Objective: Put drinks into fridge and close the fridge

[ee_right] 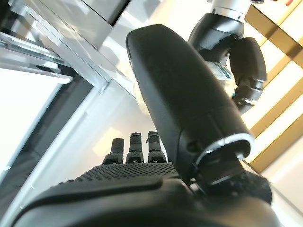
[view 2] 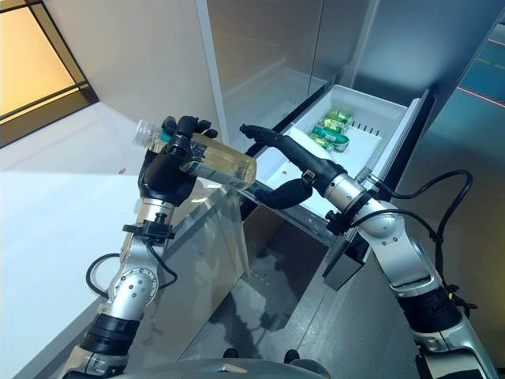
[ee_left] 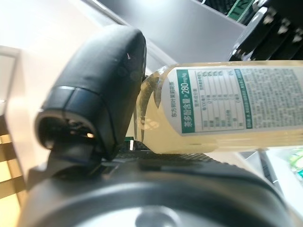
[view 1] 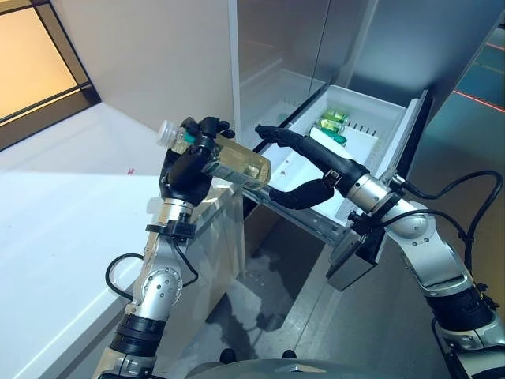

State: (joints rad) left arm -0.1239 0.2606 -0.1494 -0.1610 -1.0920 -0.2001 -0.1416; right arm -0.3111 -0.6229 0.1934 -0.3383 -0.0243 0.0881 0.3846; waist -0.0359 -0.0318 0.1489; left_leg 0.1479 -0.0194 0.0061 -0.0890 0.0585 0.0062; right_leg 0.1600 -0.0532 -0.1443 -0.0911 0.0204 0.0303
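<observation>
The fridge drawer (view 1: 364, 148) has a metal rail (view 1: 298, 219) along its near side, so I expect it to glide straight in and close flush when I push it.
My left hand (view 1: 189, 170) is shut on a clear bottle (view 1: 225, 158) of pale yellow drink with a white cap. It holds the bottle on its side above the white counter's corner, base toward the fridge. The bottle's label shows in the left wrist view (ee_left: 227, 106). My right hand (view 1: 304, 170) is open, fingers straight and thumb spread, just right of the bottle's base and over the near rim of the open white fridge drawer (view 1: 371, 146). Green drinks (view 1: 331, 126) lie at the drawer's far end. My left hand also shows in the right wrist view (ee_right: 236, 61).
The white counter (view 1: 71, 229) runs along the left, its corner (view 1: 221, 205) under the bottle. The tall grey fridge body (view 1: 316, 39) rises behind the drawer. The drawer's dark front panel (view 1: 410, 146) stands at the right. Grey floor (view 1: 276, 292) lies below the drawer.
</observation>
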